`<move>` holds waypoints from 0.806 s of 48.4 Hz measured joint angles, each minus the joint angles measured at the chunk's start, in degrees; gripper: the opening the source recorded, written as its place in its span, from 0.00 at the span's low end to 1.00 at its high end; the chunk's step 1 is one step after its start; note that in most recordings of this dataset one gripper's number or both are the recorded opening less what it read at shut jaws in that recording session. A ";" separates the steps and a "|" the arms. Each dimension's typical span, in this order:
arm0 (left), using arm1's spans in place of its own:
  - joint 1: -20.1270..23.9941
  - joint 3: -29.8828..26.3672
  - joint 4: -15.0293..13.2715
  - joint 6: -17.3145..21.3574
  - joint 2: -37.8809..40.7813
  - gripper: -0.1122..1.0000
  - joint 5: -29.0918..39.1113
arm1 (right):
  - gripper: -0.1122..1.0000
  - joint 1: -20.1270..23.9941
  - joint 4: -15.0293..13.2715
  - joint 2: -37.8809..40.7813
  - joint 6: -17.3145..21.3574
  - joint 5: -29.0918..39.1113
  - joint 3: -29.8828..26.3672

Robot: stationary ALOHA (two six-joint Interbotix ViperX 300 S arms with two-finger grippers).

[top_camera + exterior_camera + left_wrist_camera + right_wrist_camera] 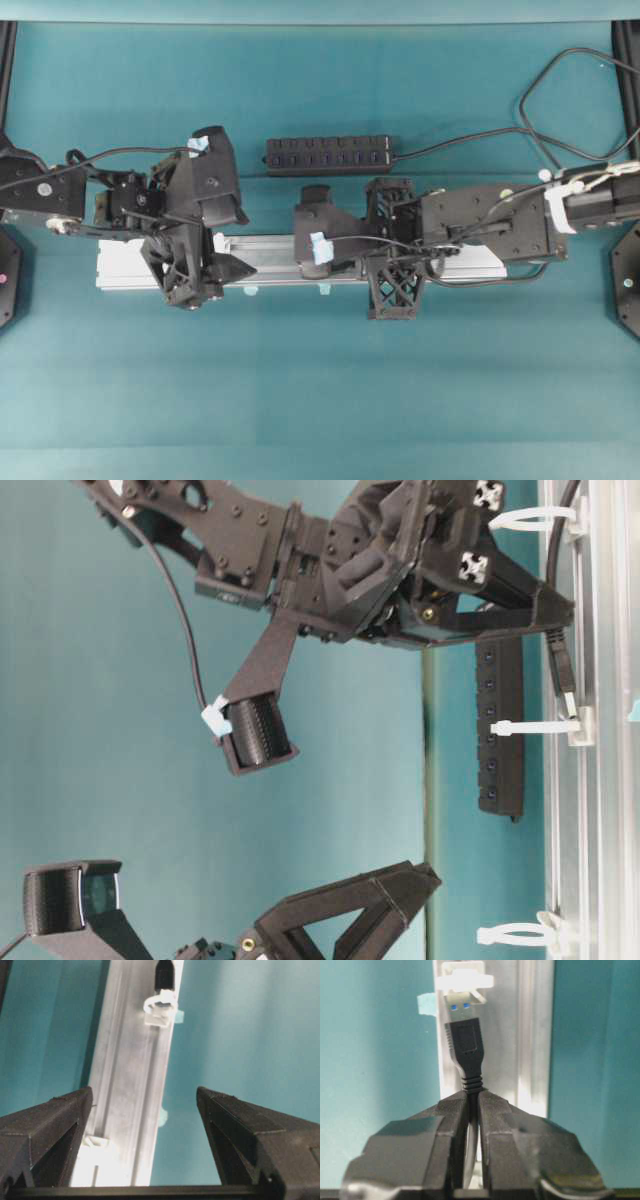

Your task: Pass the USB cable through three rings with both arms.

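Note:
The black plug [164, 977] is narrower than the middle ring's loop [160, 1003], so it will slide through and bring the cable along when the robot pulls.
Three white rings stand along the silver rail [270, 262]: one [528, 520] with the black USB cable [549, 570] running through it, a middle ring [535, 727], and a third ring [518, 935]. My right gripper [474, 1095] is shut on the cable just behind its plug [465, 1045]. The plug's silver tip [461, 999] sits just short of the middle ring [462, 981]. My left gripper [145, 1092] hangs open over the rail, nothing between its fingers. It faces the middle ring [160, 1006], with the black plug [164, 975] behind it. The third ring [95, 1142] is by its left finger.
A long black USB hub [330, 155] lies behind the rail, its cord looping off to the back right [560, 90]. Small pale-blue tabs [179, 1016] stick out from the rail's edge. Teal cloth [320, 400] covers the table in front of the rail.

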 measured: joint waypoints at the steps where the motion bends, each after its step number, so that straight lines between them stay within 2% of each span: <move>1: -0.09 0.09 0.00 0.00 0.00 0.92 0.00 | 0.03 0.00 0.00 0.00 0.09 -0.09 0.00; 39: -0.09 0.26 0.09 0.09 0.00 0.92 -0.09 | 0.03 -0.09 0.00 -1.49 0.09 -0.26 -0.88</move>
